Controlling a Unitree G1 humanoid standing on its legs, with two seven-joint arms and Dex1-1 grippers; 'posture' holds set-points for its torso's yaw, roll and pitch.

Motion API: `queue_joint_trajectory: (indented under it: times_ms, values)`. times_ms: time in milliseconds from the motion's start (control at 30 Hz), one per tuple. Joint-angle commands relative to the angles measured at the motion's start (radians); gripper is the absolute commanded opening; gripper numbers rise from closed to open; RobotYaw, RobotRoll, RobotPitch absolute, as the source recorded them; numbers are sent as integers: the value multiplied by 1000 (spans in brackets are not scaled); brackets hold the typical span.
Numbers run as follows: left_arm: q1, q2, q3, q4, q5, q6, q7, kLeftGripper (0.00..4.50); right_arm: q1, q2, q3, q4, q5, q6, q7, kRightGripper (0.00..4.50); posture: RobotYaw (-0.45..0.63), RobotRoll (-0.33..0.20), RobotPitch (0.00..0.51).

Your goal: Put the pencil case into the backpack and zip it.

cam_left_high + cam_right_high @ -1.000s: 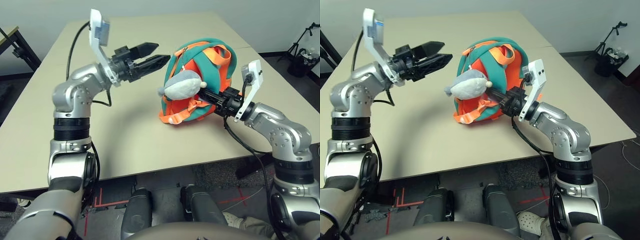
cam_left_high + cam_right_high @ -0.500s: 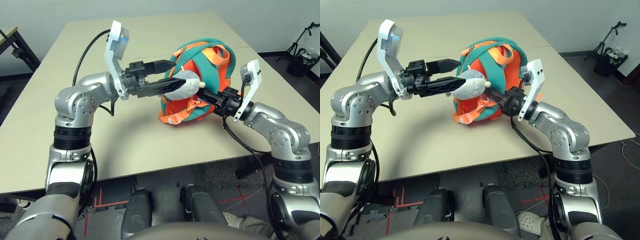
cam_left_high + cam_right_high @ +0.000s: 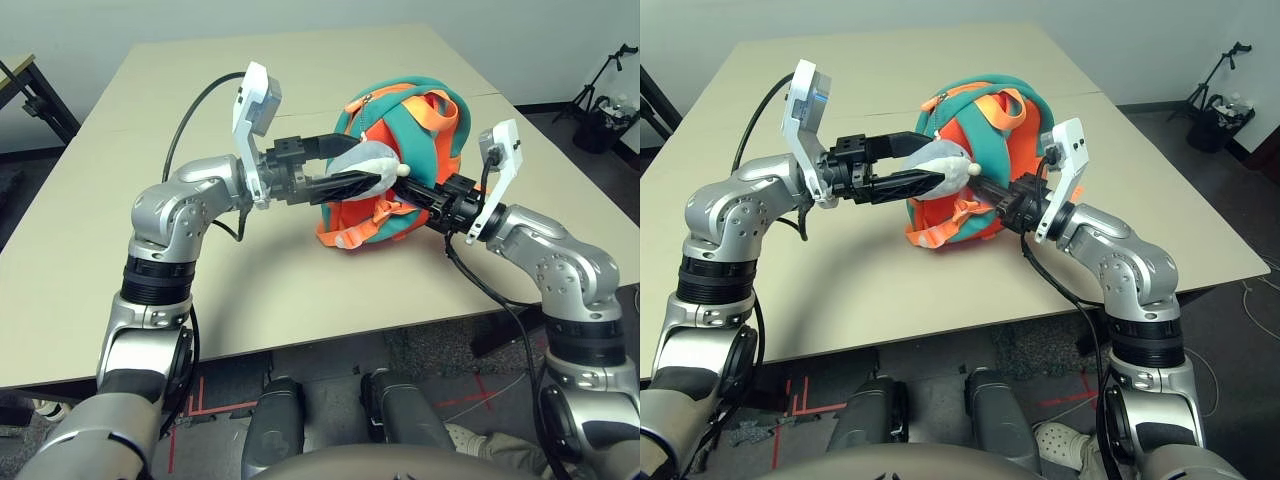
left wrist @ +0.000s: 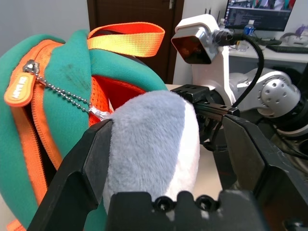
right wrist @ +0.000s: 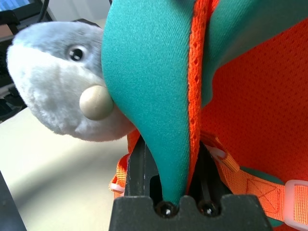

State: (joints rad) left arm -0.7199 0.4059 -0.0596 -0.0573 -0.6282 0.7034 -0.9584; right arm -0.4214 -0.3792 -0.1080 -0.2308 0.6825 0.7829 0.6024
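Note:
The shark charm lies across the back panel, with the zip gaping [image 4: 38,149] below its pull, so my left gripper should take hold of the charm [image 3: 372,162] and pull it clear and down.
The teal and orange backpack [image 3: 405,115] stands on the table between my arms. Its grey plush shark charm [image 4: 154,139] hangs by a bead chain from an orange zip pull [image 4: 19,89]. My left gripper [image 3: 362,158] is open, with one finger on each side of the shark charm. From the right, my right gripper [image 3: 415,190] is shut on a teal strap [image 5: 154,96] with orange edging, low on the backpack's orange back panel. The pencil case is out of view.
The beige table [image 3: 250,270] stretches wide to the left and behind the backpack; its right edge lies close behind my right arm. A tripod and dark gear [image 3: 605,110] stand on the floor at far right. A dark desk frame [image 3: 25,85] shows at far left.
My left arm has swung right toward the backpack, and its open fingers now straddle the shark charm. The right gripper and the backpack have stayed put.

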Motion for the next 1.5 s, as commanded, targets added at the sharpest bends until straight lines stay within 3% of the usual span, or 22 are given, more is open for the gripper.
queue_joint_trajectory:
  times_ms: [33, 267, 300, 400, 667, 733, 900, 1033, 1267, 1500]
  values:
    - [28, -11, -23, 40, 35, -33, 0, 4500, -14, 6, 17, -16, 9, -11, 13, 100, -55, 0, 45]
    - [38, -16, -29, 65, 52, -53, -8, 4500, -6, 10, 15, -24, 14, -11, 7, 100, -54, 0, 50]
    - [37, -18, -27, 68, 52, -52, -7, 4331, -5, 10, 15, -25, 14, -11, 7, 100, -54, 0, 50]
    - [37, -23, -22, 73, 46, -49, -8, 3557, -4, 11, 14, -26, 14, -11, 5, 100, -54, 0, 51]
    - [23, -12, 0, 78, 43, -55, -12, 676, -5, 13, 15, -19, 12, -14, 7, 100, -45, 0, 52]
    - [19, -9, 13, 70, 32, -49, -11, 344, -6, 13, 16, -14, 10, -17, 9, 100, -41, 0, 53]
    - [15, -13, 66, 52, -27, -28, -7, 298, -11, 15, 23, 2, 2, -26, 15, 100, -29, 0, 51]
    - [22, 26, 99, 26, -53, 3, -9, 297, -18, 15, 28, 13, 1, -31, 21, 100, -13, 0, 51]
    - [78, 109, 135, 17, -44, 8, -10, 296, -45, 16, 42, 54, -8, -43, 43, 100, 18, 0, 50]
    - [128, 132, 156, -14, -54, 15, 13, 296, -65, 22, 50, 77, -20, -48, 59, 100, 32, 0, 52]
